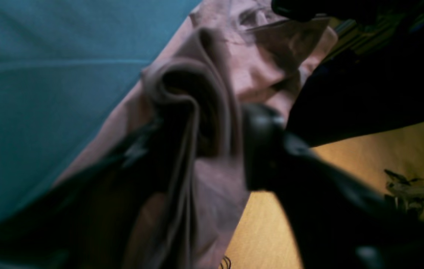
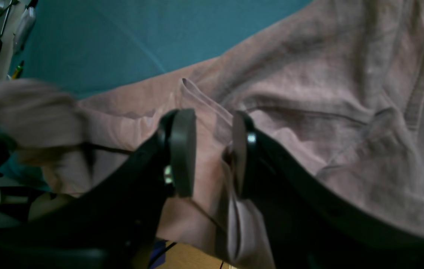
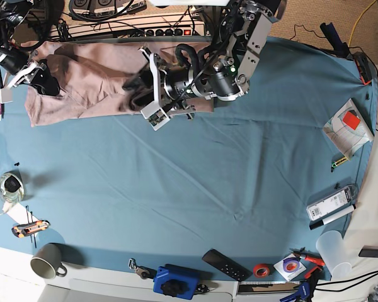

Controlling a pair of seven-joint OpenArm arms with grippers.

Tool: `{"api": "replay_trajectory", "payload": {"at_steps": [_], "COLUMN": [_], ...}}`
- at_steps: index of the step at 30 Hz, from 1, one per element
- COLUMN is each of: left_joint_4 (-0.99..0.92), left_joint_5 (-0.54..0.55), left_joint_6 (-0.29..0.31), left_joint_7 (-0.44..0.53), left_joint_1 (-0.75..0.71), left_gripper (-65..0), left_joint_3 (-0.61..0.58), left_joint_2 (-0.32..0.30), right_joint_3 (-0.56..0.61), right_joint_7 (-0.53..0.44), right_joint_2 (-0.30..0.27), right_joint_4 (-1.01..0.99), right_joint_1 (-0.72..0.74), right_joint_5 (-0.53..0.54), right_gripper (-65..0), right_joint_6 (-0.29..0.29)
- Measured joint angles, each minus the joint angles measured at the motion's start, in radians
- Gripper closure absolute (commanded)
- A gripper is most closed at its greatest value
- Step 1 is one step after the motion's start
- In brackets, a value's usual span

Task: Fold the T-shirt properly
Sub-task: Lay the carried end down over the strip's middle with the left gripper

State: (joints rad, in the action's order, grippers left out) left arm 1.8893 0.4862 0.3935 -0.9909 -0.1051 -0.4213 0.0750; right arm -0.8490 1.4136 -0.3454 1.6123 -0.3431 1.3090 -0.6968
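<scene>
I need to lay down a rolled fold of the T-shirt because it is standing up between my left gripper's fingers. I should also smooth the cloth around it before I fold further.
The pinkish-brown T-shirt lies wrinkled along the far edge of the teal tablecloth. My left gripper hovers at the shirt's right part. In the left wrist view a raised, rolled fold of the T-shirt stands between the jaws of the left gripper, which are only partly open. My right gripper is at the shirt's left end. In the right wrist view the right gripper is open, its pads apart around a thin ridge of the T-shirt, which hangs over the table's edge there.
Power strips and cables run behind the shirt. Along the near edge sit a grey mug, a blue device, a black remote and a red tape roll. A clear cup and a booklet lie right.
</scene>
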Motion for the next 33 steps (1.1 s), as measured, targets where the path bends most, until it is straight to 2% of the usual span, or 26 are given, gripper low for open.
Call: {"api": "replay_trajectory", "payload": {"at_steps": [8,10,14,19,21,26,33], "left_joint_4": [-0.003,0.003,0.018,0.024,0.024,0.024,0.024], "left_joint_5": [0.004,0.003,-0.048,-0.176,-0.217,-0.358,-0.369], "left_joint_6": [-0.013,-0.040,-0.088,-0.180,-0.189,-0.188,-0.108], "left_joint_7": [-0.033,-0.056,-0.058,-0.060,-0.068,-0.086,-0.110], "left_joint_1": [-0.003,-0.003,-0.002,-0.003,-0.003,-0.031,-0.110], "left_gripper": [-31.7,-30.0,-20.2,-2.0,0.0,0.0,0.0], "left_joint_3": [0.002,0.002,0.002,0.002,0.002,0.002,0.003], "left_joint_2": [0.028,0.030,0.031,0.030,0.030,0.026,0.024], "right_joint_3": [0.000,0.000,0.000,0.000,0.000,0.000,0.000], "right_joint_7": [0.000,0.000,0.000,0.000,0.000,0.000,0.000], "right_joint_2": [0.000,0.000,0.000,0.000,0.000,0.000,0.000], "right_joint_4": [0.000,0.000,0.000,0.000,0.000,0.000,0.000], "right_joint_1": [0.000,0.000,0.000,0.000,0.000,0.000,0.000], "right_joint_5": [0.000,0.000,0.000,0.000,0.000,0.000,0.000], "right_gripper": [-17.5,-17.5,-17.5,-17.5,-17.5,-17.5,-17.5], "right_joint_6": [0.000,0.000,0.000,0.000,0.000,0.000,0.000]}}
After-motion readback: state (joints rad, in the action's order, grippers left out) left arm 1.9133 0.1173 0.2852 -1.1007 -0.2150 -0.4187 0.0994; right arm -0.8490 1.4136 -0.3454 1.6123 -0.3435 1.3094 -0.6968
